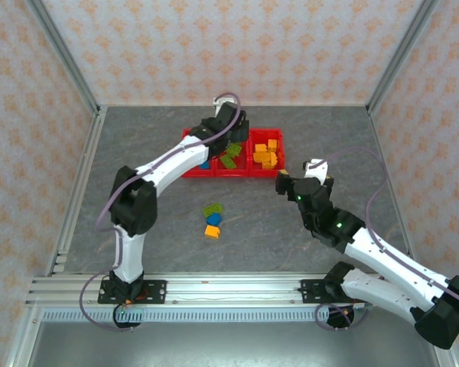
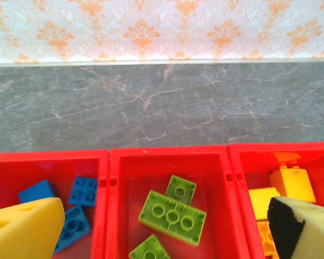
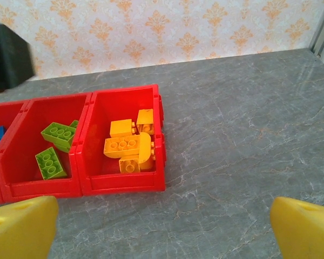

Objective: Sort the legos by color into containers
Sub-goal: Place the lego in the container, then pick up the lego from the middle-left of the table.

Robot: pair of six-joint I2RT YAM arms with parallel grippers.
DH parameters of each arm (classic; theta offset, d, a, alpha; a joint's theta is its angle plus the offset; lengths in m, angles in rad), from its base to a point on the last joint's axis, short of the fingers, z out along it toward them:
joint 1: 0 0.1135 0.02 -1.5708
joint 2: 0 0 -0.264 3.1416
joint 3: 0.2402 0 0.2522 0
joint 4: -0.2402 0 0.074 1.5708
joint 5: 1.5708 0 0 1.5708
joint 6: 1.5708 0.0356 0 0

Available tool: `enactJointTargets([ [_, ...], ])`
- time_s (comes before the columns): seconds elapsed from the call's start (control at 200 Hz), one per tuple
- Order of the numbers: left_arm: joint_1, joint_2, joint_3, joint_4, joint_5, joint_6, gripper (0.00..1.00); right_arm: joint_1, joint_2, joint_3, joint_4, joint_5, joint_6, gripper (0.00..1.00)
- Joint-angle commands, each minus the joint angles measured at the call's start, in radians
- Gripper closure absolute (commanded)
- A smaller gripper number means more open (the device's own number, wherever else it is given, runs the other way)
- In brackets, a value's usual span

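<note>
The orange lego sticks out clear of the blue lego (image 1: 213, 220). I should keep moving my open left gripper until its fingers get to the orange lego's sides (image 1: 212, 232).
The containers (image 1: 214, 174) are three joined red bins at the back middle of the table. The left bin holds blue legos (image 2: 83, 191), the middle one lime green legos (image 2: 173, 210) and the right one orange legos (image 2: 291, 183). My left gripper (image 1: 228, 128) hangs open over the middle bin, its yellow fingers (image 2: 21, 229) wide apart and nothing between them. Three loose legos lie on the table in front of the bins: a green one (image 1: 213, 209), a blue one (image 1: 213, 219) and an orange one (image 1: 212, 231). My right gripper (image 1: 288, 185) stands open just right of the bins, holding nothing.
Patterned walls and metal posts (image 1: 69, 69) enclose the grey table on three sides. A metal rail (image 1: 214, 289) runs along the near edge. In the right wrist view the left arm's dark body (image 3: 8, 56) shows above the bins. Bare table (image 3: 248, 140) lies right of the orange bin.
</note>
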Motion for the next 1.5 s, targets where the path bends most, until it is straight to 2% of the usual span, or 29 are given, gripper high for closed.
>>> enactJointTargets([
  [0.0, -0.003, -0.168, -0.144, 0.085, 0.027, -0.044, 0.01, -0.005, 0.001, 0.025, 0.005, -0.004, 0.008, 0.00],
  [0.165, -0.036, -0.382, -0.433, 0.144, 0.049, -0.121, 0.01, -0.005, 0.015, 0.025, 0.022, -0.036, 0.003, 0.00],
  [0.37, -0.116, -0.589, -0.716, 0.124, 0.042, -0.155, 0.01, -0.005, 0.057, 0.047, 0.027, -0.095, -0.014, 0.00],
  [0.531, -0.132, -0.774, -0.926, 0.118, 0.125, -0.196, 0.01, -0.005, 0.073, 0.049, 0.045, -0.119, -0.015, 0.00],
  [0.711, -0.164, -0.902, -1.040, 0.068, 0.249, -0.273, 0.01, -0.005, 0.095, 0.061, 0.047, -0.133, -0.006, 0.00],
  [0.916, -0.224, -0.860, -1.060, -0.058, 0.214, -0.328, 0.08, -0.005, 0.116, 0.061, 0.056, -0.170, 0.032, 0.00],
  [1.266, -0.327, -0.627, -0.991, -0.106, 0.197, -0.322, 0.07, -0.005, 0.108, 0.062, 0.033, -0.173, 0.051, 0.00],
  [1.492, -0.355, -0.564, -0.980, -0.089, 0.215, -0.325, 0.19, -0.006, 0.094, 0.054, 0.030, -0.159, 0.051, 0.00],
])
